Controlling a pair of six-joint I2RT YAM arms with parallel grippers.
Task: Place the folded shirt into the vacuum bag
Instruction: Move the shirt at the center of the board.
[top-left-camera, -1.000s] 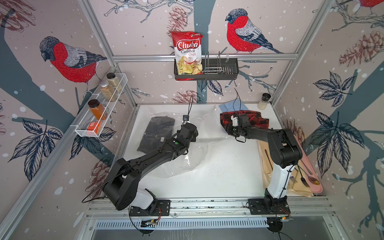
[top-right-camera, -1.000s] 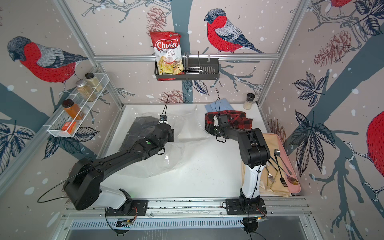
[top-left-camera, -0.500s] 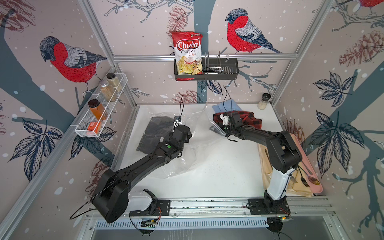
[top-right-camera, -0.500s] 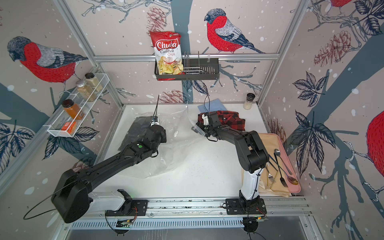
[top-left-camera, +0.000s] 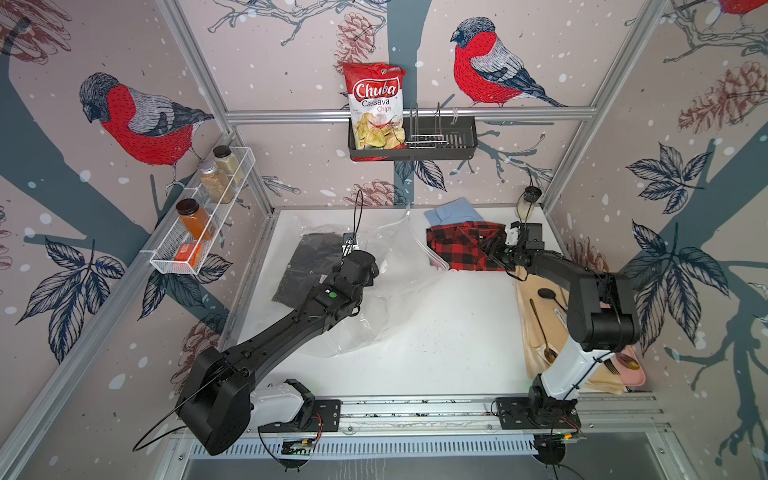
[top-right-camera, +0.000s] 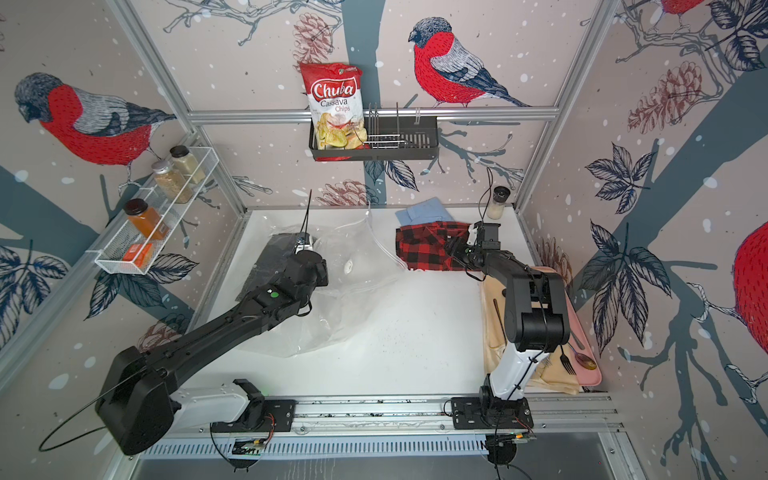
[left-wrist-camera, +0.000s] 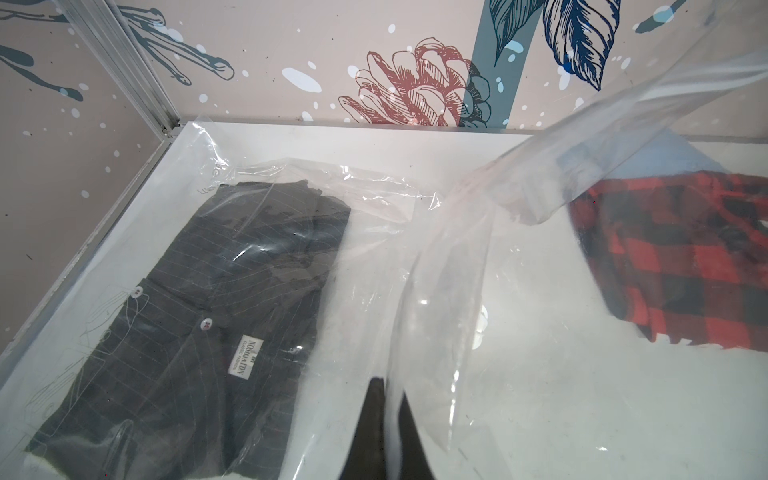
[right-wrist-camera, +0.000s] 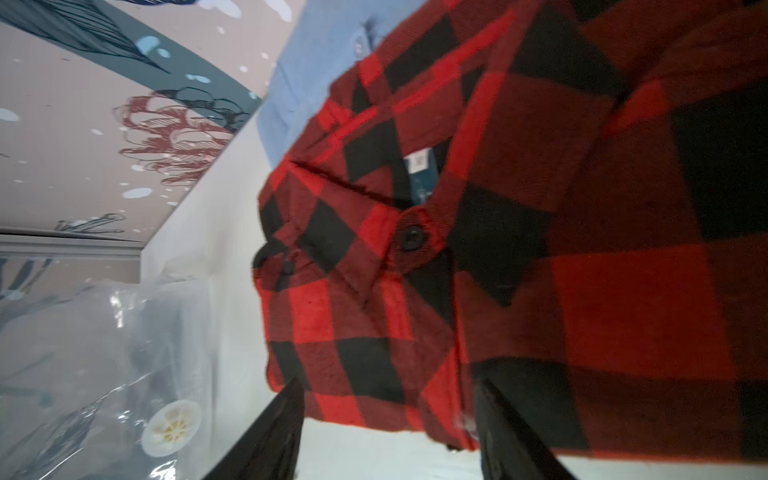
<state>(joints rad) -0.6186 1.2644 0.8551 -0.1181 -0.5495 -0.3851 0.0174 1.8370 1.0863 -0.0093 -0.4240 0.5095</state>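
I need to turn the plaid shirt, because it lies crooked to the bag's opening (top-left-camera: 432, 249). My right gripper should pull its right end (top-left-camera: 486, 232) closer to my base to do this before sliding the shirt in.
The clear vacuum bag (top-left-camera: 403, 291) lies crinkled at mid-left of the white table, its white valve (top-right-camera: 350, 264) facing up. A dark striped folded shirt (left-wrist-camera: 199, 316) lies inside it at the left. My left gripper (left-wrist-camera: 390, 386) is shut on the bag's upper film and holds it raised. A red-and-black plaid folded shirt (top-left-camera: 461, 249) rests at the back right, partly over a light blue shirt (top-left-camera: 453, 214). My right gripper (right-wrist-camera: 389, 381) is open at the plaid shirt's near edge, with the hem at its fingertips.
A beige cloth (top-left-camera: 536, 332) and a pink tray (top-left-camera: 636, 365) with cutlery lie along the right edge. A small jar (top-left-camera: 528, 203) stands in the back right corner. A spice rack (top-left-camera: 199, 232) hangs on the left wall and a black basket (top-left-camera: 440, 145) with a chips bag on the back wall.
My right gripper went left to the plaid shirt's far-left edge, nudging it that way, then drew back right, open throughout. My left arm shifted slightly left with the bag film.
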